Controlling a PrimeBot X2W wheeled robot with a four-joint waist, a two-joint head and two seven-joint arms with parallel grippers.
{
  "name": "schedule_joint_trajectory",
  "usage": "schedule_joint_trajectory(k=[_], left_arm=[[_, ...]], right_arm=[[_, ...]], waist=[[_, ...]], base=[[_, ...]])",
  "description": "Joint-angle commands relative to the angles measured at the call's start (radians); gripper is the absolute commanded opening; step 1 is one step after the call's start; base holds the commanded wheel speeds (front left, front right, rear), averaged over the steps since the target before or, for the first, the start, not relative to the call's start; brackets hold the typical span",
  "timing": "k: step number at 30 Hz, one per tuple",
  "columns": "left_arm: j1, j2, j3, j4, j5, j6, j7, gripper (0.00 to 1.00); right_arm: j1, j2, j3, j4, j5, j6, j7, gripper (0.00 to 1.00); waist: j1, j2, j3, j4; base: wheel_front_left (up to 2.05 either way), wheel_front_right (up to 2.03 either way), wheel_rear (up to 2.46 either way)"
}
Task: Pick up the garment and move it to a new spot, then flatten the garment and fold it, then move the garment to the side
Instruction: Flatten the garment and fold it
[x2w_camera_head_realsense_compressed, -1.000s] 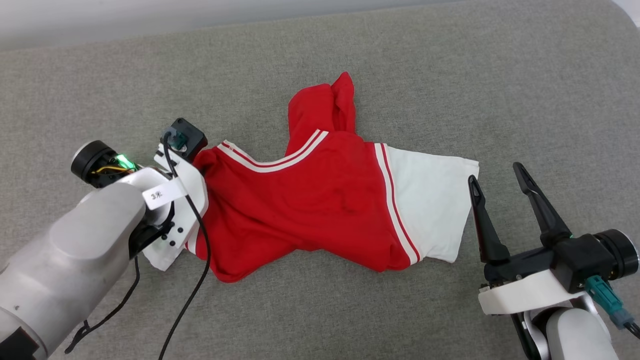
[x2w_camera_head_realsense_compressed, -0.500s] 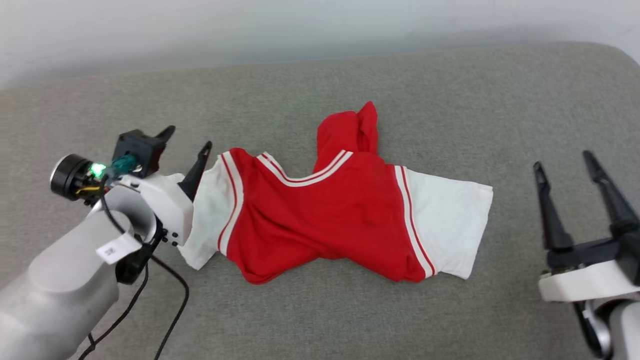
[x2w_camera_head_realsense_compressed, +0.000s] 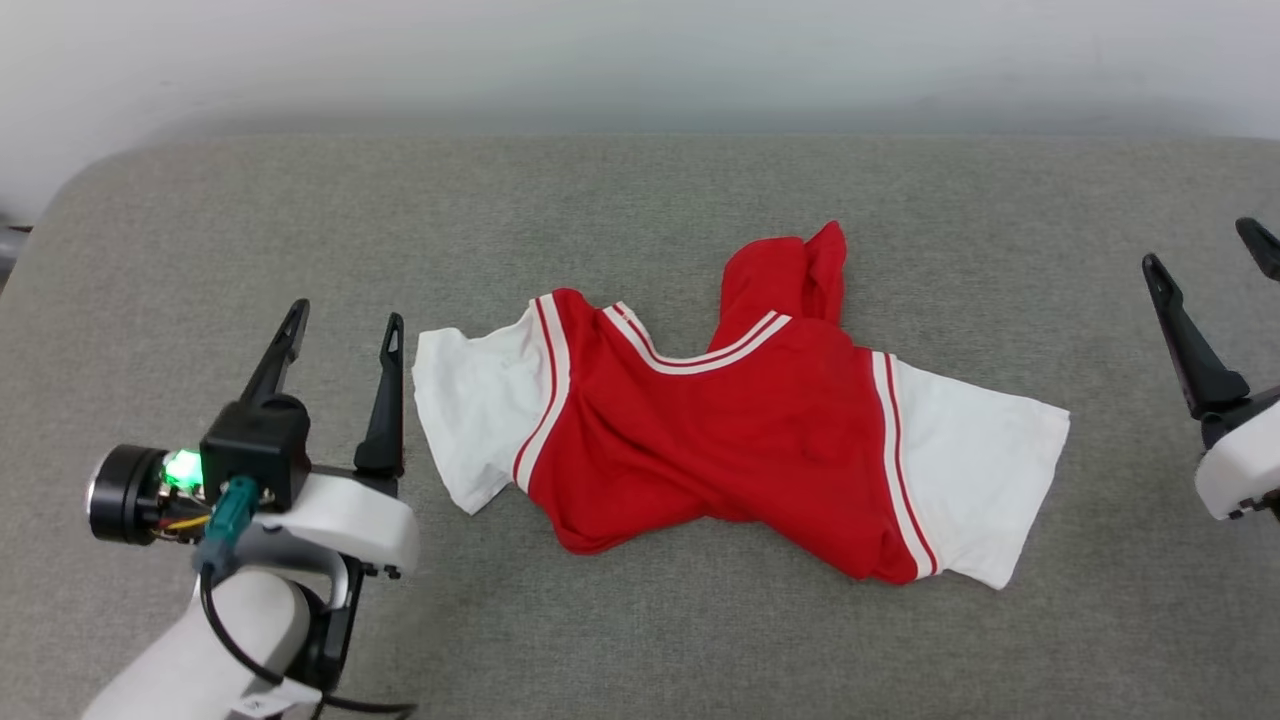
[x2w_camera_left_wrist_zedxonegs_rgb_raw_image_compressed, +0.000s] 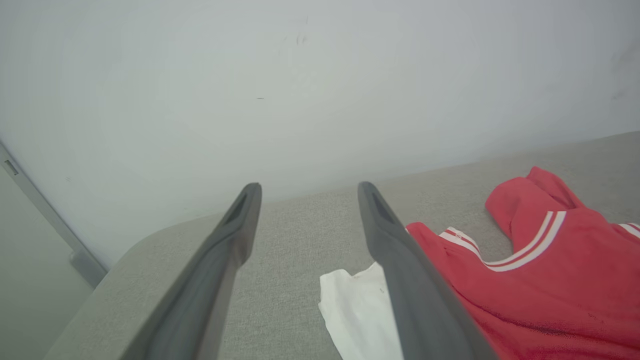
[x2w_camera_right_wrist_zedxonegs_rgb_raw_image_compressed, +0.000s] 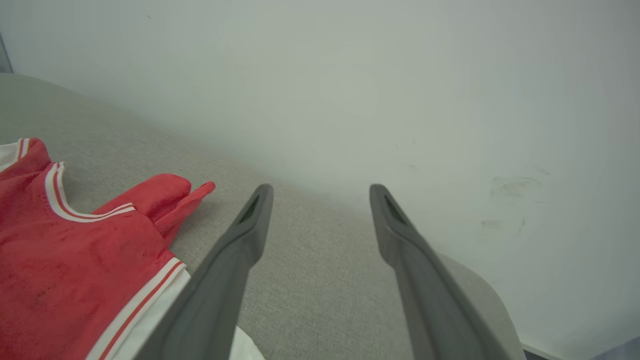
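Observation:
My gripper is going to lift the sleeves, and the garment's tucked body (x2w_camera_head_realsense_compressed: 732, 446) will then unfold into a long panel, because a red fold (x2w_camera_head_realsense_compressed: 780, 282) sticks out past the striped neckline.
The garment (x2w_camera_head_realsense_compressed: 720, 430) is a red shirt with white sleeves and striped trim, lying crumpled on the grey cushion, both sleeves spread out to the sides and a red fold bunched at its far edge. My left gripper (x2w_camera_head_realsense_compressed: 345, 325) stands open just left of the left white sleeve (x2w_camera_head_realsense_compressed: 475, 400), apart from it and holding nothing. In the left wrist view the garment (x2w_camera_left_wrist_zedxonegs_rgb_raw_image_compressed: 540, 280) lies right of my fingers (x2w_camera_left_wrist_zedxonegs_rgb_raw_image_compressed: 400, 270). My right gripper (x2w_camera_head_realsense_compressed: 1205, 250) is open at the right edge, well clear of the right sleeve. The right wrist view has the garment (x2w_camera_right_wrist_zedxonegs_rgb_raw_image_compressed: 70, 260) at lower left.
The grey cushion (x2w_camera_head_realsense_compressed: 640, 200) ends at a pale wall (x2w_camera_head_realsense_compressed: 640, 60) behind it. Its rounded corners show at far left (x2w_camera_left_wrist_zedxonegs_rgb_raw_image_compressed: 125, 260) and far right (x2w_camera_right_wrist_zedxonegs_rgb_raw_image_compressed: 480, 280). Bare cushion lies in front of and behind the shirt.
My left gripper has let go of the left sleeve, opened and drawn back to the left; the sleeve now lies spread out. The camera has tilted up, shifting the whole picture.

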Motion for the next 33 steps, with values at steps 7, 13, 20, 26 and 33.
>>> schedule_joint_trajectory(k=[7, 13, 20, 26, 33], left_arm=[[0.156, -0.118, 0.165, -0.06, 0.138, -0.01, -0.002, 1.0], [0.216, -0.211, 0.253, -0.065, 0.236, -0.065, -0.002, 1.0], [0.217, -0.299, 0.326, -0.052, 0.315, -0.141, -0.002, 1.0], [0.201, -0.355, 0.376, -0.039, 0.372, -0.199, -0.002, 1.0], [0.21, -0.398, 0.421, -0.02, 0.415, -0.244, -0.002, 1.0]], right_arm=[[-0.049, -0.191, 0.196, 0.029, 0.278, -0.001, 0.357, 1.0], [-0.074, -0.27, 0.272, 0.06, 0.447, -0.001, 0.586, 1.0], [-0.127, -0.265, 0.313, 0.131, 0.48, -0.001, 0.689, 1.0], [-0.164, -0.257, 0.368, 0.214, 0.434, -0.001, 0.699, 1.0], [-0.123, -0.23, 0.456, 0.302, 0.463, -0.001, 0.753, 1.0]], waist=[[0.0001, 0.0, 0.027, 0.049], [0.0001, 0.0, 0.065, 0.085], [0.0001, 0.0, 0.121, 0.128], [0.0001, 0.0, 0.161, 0.156], [0.0001, 0.0, 0.174, 0.162]], base=[[0.0, 0.0, 0.0], [0.0, 0.0, 0.0], [0.0, 0.0, 0.0], [0.0, 0.0, 0.0], [0.0, 0.0, 0.0]])
